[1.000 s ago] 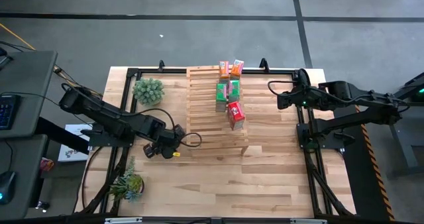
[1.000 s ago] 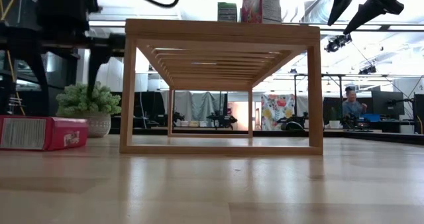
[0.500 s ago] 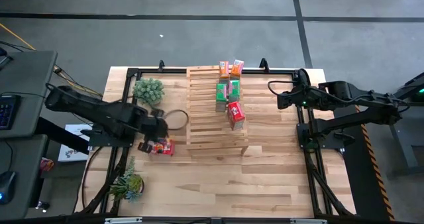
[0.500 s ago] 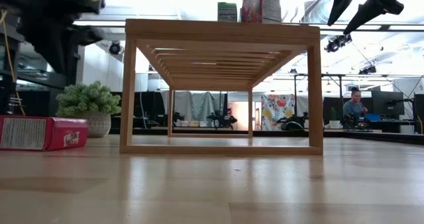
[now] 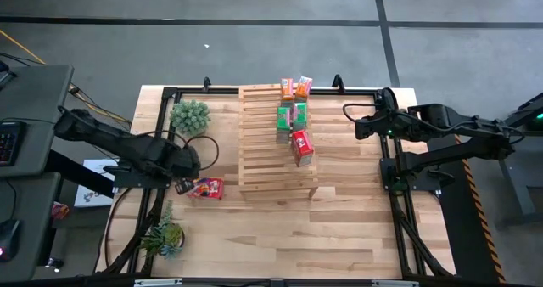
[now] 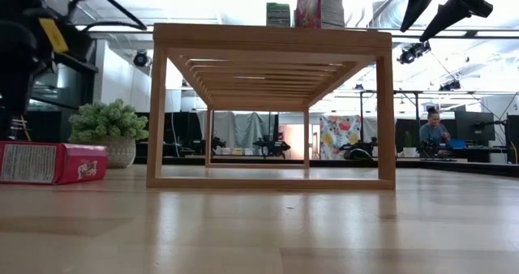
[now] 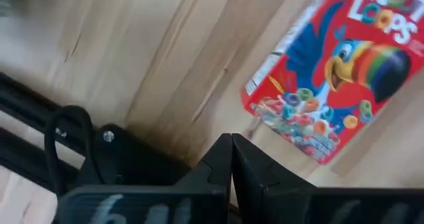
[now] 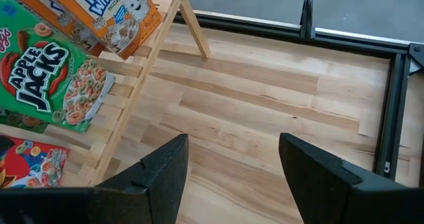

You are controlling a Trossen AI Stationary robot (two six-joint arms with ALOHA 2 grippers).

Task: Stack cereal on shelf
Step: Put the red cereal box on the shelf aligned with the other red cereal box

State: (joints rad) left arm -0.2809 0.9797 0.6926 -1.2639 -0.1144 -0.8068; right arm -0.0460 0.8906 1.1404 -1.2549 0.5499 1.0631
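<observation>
My left gripper should push the red cereal box toward open wood in front of the shelf, because the box is lying flat near my left arm's base.
A red cereal box lies flat on the tabletop left of the shelf; the left wrist view shows its printed face up. My left gripper hangs shut just beyond the box's left end, holding nothing. On the shelf's top stand orange, green and red boxes. My right gripper waits open and raised off the shelf's far right corner.
One potted plant stands left of the shelf's far end, and another sits near the front left corner. Black frame rails run along the table's edges. Bare wood lies in front of and right of the shelf.
My left gripper has risen from over the red box and drawn back toward the table's left edge. The box has stayed lying where it was and now shows uncovered from above.
</observation>
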